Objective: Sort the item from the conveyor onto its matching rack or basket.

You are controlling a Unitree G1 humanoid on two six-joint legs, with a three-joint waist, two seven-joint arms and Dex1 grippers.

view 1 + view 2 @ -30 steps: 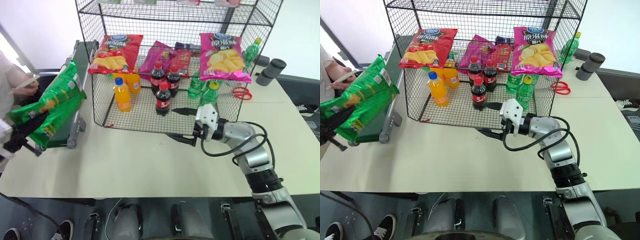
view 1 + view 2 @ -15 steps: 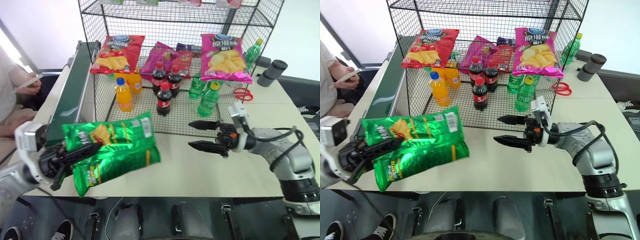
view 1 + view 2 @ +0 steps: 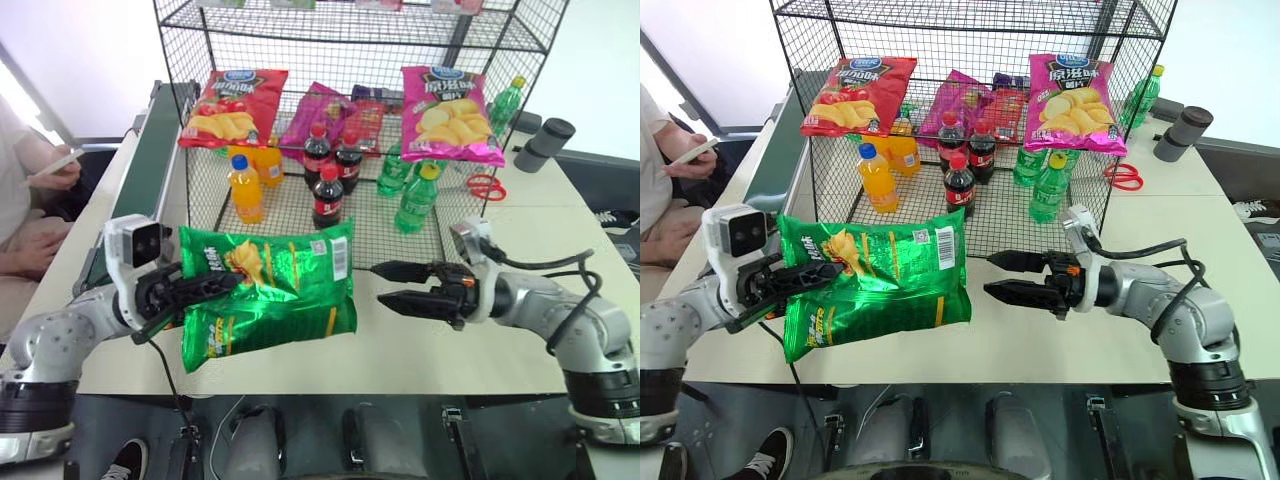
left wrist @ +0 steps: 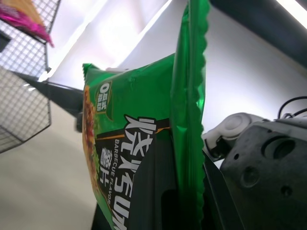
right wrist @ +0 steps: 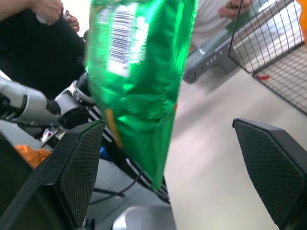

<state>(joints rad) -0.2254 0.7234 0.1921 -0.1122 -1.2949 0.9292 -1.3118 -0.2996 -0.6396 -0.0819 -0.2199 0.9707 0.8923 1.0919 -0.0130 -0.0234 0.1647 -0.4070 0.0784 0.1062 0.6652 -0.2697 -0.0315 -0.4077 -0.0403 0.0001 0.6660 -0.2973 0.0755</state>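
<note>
I expect the bag (image 3: 268, 292) to swivel as one piece when I turn it by its edge, because the green bag's loose end (image 3: 341, 280) sticks out straight.
The item, a glossy green crisp bag (image 3: 270, 290), hangs above the table's front edge, lengthwise between my two grippers. My left gripper (image 3: 195, 288) is shut on the bag's left end, and the left wrist view shows the bag (image 4: 144, 143) edge-on, pinched between the fingers. My right gripper (image 3: 382, 283) is open, pointing at the bag's right end from a short gap away; its pads (image 5: 79, 167) stand wide apart, with the bag (image 5: 139, 72) not yet between them. The conveyor (image 3: 140, 170) runs along the table's left side. The rack (image 3: 190, 30) stands behind the bag.
In the rack lie a red bag (image 3: 232, 105), a purple bag (image 3: 320, 115) and a pink bag (image 3: 450, 112), with orange (image 3: 244, 188), cola (image 3: 328, 195) and green bottles (image 3: 415, 195) below. Red scissors (image 3: 483, 186) and a grey cylinder (image 3: 545, 143) lie at right. A person (image 3: 40, 175) sits left.
My left gripper has swung the bag from over the conveyor rightwards to the table's front middle and turned it lengthwise. The open right gripper has drawn back from the rack and rolled to face the bag.
</note>
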